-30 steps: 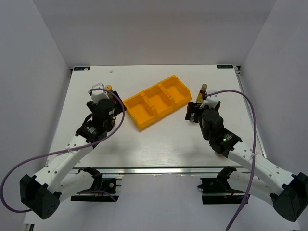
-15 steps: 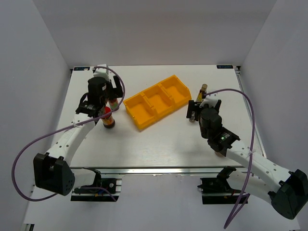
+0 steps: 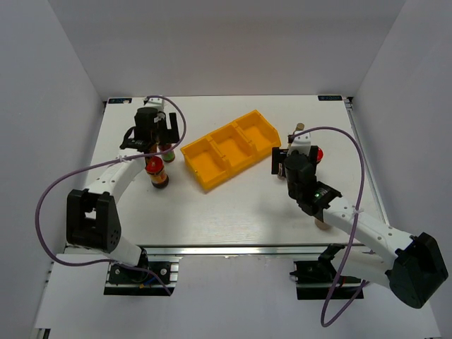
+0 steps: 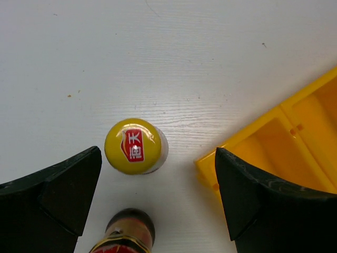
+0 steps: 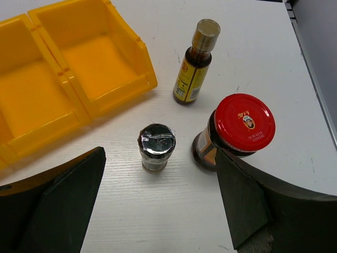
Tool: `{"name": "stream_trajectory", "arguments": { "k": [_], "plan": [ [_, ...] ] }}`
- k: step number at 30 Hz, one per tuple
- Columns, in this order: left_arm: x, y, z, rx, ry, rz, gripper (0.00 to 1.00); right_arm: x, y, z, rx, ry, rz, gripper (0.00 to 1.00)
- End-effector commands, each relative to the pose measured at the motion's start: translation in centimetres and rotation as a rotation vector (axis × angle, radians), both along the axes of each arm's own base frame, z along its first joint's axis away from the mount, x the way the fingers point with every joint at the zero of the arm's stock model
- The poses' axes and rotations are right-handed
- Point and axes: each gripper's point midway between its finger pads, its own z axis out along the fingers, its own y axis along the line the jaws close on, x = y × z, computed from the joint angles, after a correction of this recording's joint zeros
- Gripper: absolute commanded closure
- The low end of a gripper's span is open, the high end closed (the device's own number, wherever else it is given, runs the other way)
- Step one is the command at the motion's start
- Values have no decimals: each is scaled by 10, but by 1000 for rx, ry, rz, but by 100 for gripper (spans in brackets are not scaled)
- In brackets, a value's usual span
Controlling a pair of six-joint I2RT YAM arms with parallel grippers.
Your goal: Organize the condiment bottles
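Observation:
The yellow-lidded bottle will stay upright with its lid above the tray's rim when the robot lowers it into the tray's end section [image 3: 205, 164], because that section is empty, wide and shallow.
In the left wrist view my left gripper [image 4: 155, 197] is open and empty, hanging above a yellow-lidded bottle with a red and green body and a red-lidded jar with a dark base [image 4: 125, 236]. Both stand between the jaws' lines, untouched. In the top view the left gripper [image 3: 157, 140] is over this group, with a red-and-dark bottle [image 3: 157, 171] just nearer. My right gripper [image 5: 158, 211] is open and empty above a dark foil-lidded jar [image 5: 156, 146]. A red-lidded dark jar [image 5: 243, 126] stands to its right, and a slim gold-capped bottle [image 5: 194, 63] stands behind.
The yellow three-compartment tray [image 3: 200, 166] lies slanted between the arms; its end is at the right of the left wrist view [image 4: 295, 153] and at the top left of the right wrist view [image 5: 131, 79]. A small pale thing [image 3: 321, 224] shows beside the right forearm.
My left arm has reached forward, uncovering the red-and-dark bottle. My right gripper has shifted slightly left, uncovering the red-lidded jar.

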Motion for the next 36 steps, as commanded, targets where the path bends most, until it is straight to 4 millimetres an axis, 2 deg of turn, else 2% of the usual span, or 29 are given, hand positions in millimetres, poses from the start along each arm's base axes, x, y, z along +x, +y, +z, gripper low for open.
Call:
{"name": "stream_trajectory", "arguments": {
  "k": [1, 3, 6, 9, 10, 11, 12, 14, 15, 19, 21, 23, 25, 27, 28, 29, 31, 36],
  "plan": [
    [17, 7, 23, 37, -70, 31, 3, 5, -3, 17, 23, -23, -44, 11],
    [21, 9, 13, 46, -41, 46, 5, 4, -5, 13, 16, -12, -46, 11],
    [25, 13, 7, 54, -24, 76, 7, 2, -7, 11, 4, 4, -49, 11],
    [27, 9, 11, 34, -39, 64, 13, -1, -8, 8, 12, 14, -49, 11],
    [26, 9, 14, 29, -46, 62, 19, -3, -8, 7, 20, 15, -43, 11],
    [26, 8, 13, 27, -46, 61, 19, -3, -8, 8, 24, 11, -41, 11],
    [25, 8, 17, 20, -56, 60, 26, -4, -8, 7, 23, 11, -41, 11],
    [22, 6, 17, 14, -66, 52, 33, -5, -8, 8, 23, 12, -37, 11],
    [22, 6, 21, 9, -79, 50, 40, -6, -8, 7, 21, 16, -34, 11],
    [19, 6, 27, 10, -92, 43, 44, -12, -14, 1, 10, 34, -42, 11],
    [19, 5, 30, 13, -100, 38, 49, -14, -17, -1, 13, 41, -48, 11],
    [20, 6, 32, 14, -100, 38, 59, -18, -19, -1, 20, 42, -52, 11],
    [20, 6, 36, 21, -101, 37, 65, -20, -23, -1, 25, 34, -60, 11],
    [20, 6, 38, 25, -104, 29, 66, -22, -25, 0, 28, 27, -66, 11],
    [20, 6, 40, 25, -110, 32, 72, -23, -27, 2, 35, 21, -69, 11],
    [20, 6, 42, 25, -115, 34, 82, -25, -28, -1, 35, 24, -72, 11],
    [22, 6, 51, 27, -130, 31, 88, -26, -29, 1, 49, 15, -70, 11],
    [27, 10, 92, 29, -193, 54, 90, -28, -31, -1, 46, 17, -75, 11]
  ]
}}
